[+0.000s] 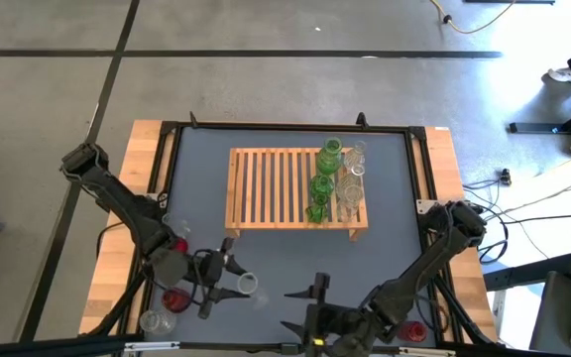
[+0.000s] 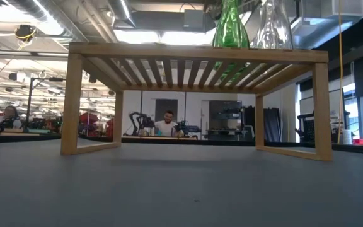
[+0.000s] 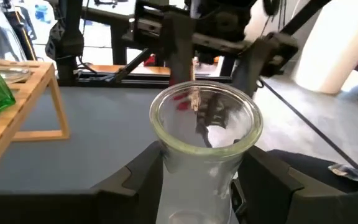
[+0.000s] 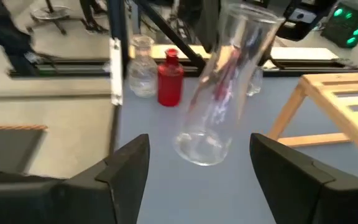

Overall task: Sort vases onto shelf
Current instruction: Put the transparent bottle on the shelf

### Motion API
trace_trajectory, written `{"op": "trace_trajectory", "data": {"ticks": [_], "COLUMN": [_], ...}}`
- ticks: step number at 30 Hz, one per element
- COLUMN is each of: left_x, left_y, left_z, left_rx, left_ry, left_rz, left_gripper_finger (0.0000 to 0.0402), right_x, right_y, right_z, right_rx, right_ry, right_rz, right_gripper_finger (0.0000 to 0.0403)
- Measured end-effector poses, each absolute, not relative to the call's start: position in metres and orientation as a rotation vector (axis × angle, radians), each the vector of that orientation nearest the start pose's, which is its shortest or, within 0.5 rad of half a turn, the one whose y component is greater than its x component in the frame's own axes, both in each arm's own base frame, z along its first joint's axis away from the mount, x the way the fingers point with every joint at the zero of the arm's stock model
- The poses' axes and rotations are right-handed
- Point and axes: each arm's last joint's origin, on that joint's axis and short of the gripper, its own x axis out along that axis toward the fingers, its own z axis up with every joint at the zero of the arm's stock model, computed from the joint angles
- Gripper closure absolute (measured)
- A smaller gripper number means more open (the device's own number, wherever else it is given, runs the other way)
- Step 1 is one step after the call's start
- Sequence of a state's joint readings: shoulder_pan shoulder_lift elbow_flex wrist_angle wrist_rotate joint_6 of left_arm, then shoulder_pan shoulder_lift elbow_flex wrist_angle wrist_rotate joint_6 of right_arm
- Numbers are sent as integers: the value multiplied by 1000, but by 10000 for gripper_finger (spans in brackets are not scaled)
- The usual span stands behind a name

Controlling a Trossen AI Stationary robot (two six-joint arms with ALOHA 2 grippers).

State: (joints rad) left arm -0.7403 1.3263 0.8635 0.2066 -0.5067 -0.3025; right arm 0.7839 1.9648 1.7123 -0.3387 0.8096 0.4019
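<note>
The clear vase with its opening up (image 1: 248, 284) is in my left gripper, so my right gripper should move away and my left gripper should set the clear vase down beside the green vases (image 1: 298, 161).
My left gripper (image 1: 228, 281) hangs above the table's near left part, shut on a clear glass vase (image 1: 246, 286). The vase's flared mouth (image 3: 207, 118) points up. My right gripper stands open a little to the right of the vase; its fingers frame the vase (image 4: 219, 93) in its wrist view and are apart from it. The slatted wooden shelf (image 1: 295, 188) stands at the table's far middle, with green vases (image 1: 325, 178) and clear vases (image 1: 353, 178) upright on its right end. My left gripper pinches the vase's upper part, just below the mouth (image 3: 197, 180), between its two fingers (image 3: 135, 180), one on each side. The fingers come nearly level from the table's left and lie across the vase. The vase is lifted clear of the table, slanted, its base end free below the fingers.
A red vase (image 4: 169, 78) and a clear one (image 4: 143, 74) stand near the table's left edge. Another red vase (image 1: 176, 297) and a clear one (image 1: 157, 322) stand at the near left corner. A red one (image 1: 414, 330) sits at the near right. The shelf's left slats are bare.
</note>
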Motion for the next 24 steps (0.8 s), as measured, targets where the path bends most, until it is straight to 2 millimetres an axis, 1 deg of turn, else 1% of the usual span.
{"op": "trace_trajectory", "data": {"ticks": [4, 7, 10, 13, 16, 19, 21, 24], "left_x": [223, 222, 223, 223, 220, 213, 208, 201], "left_y": [-189, -189, -188, -185, -180, -174, -170, -162], "left_z": [279, 279, 279, 281, 289, 297, 304, 311], "left_rx": [-148, -142, -142, -138, -158, -162, -164, -146], "left_ry": [255, 253, 255, 250, 230, 225, 212, 208], "left_rz": [-205, -198, -191, -186, -202, -204, -205, -192], "left_gripper_finger": [227, 227, 226, 226, 225, 225, 225, 225], "right_x": [315, 302, 291, 283, 279, 280, 282, 289], "right_y": [317, 331, 340, 346, 348, 346, 344, 339], "right_z": [295, 291, 289, 289, 290, 291, 291, 297], "right_rx": [33, 20, 40, 43, 28, 12, -14, -41], "right_ry": [382, 357, 318, 309, 271, 258, 254, 241], "right_rz": [-89, -116, -162, -156, -206, -233, -250, -282], "right_gripper_finger": [139, 139, 139, 139, 139, 139, 139, 139]}}
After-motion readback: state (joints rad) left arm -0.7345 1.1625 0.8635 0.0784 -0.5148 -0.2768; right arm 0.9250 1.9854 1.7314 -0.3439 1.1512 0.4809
